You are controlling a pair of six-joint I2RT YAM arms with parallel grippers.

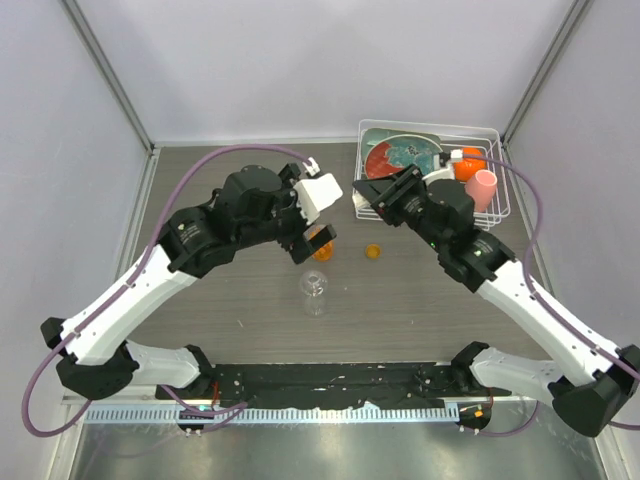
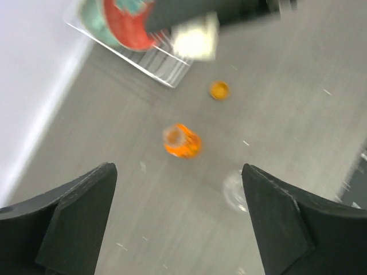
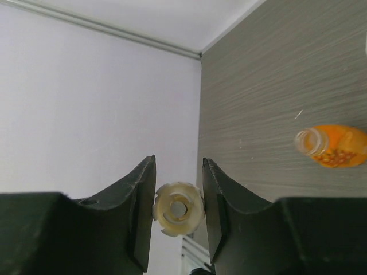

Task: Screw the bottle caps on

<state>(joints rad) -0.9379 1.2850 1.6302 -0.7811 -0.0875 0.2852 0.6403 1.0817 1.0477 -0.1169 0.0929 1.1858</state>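
The robot should expect the clear bottle (image 1: 314, 284) to be empty when it tips and lifts the bottle, because the grey table shows through the bottle (image 1: 314, 303).
The orange bottle (image 1: 322, 240) is on the table with its neck open, and also shows in the left wrist view (image 2: 182, 141) and the right wrist view (image 3: 332, 146). The clear bottle (image 1: 315, 290) stands uncapped just in front of it (image 2: 237, 192). The orange cap (image 1: 373, 251) lies loose on the table to their right (image 2: 218, 90). My left gripper (image 1: 308, 240) is open wide and empty (image 2: 178, 167), held above the table beside the orange bottle. My right gripper (image 1: 363, 192) is shut on the cream-white cap (image 3: 178, 209), held in the air behind the bottles.
A white wire basket (image 1: 497, 135) stands at the back right with a red and teal plate (image 1: 400, 155), a pink cup (image 1: 483, 187) and an orange ball-like thing (image 1: 470, 156). Grey walls enclose the table on three sides.
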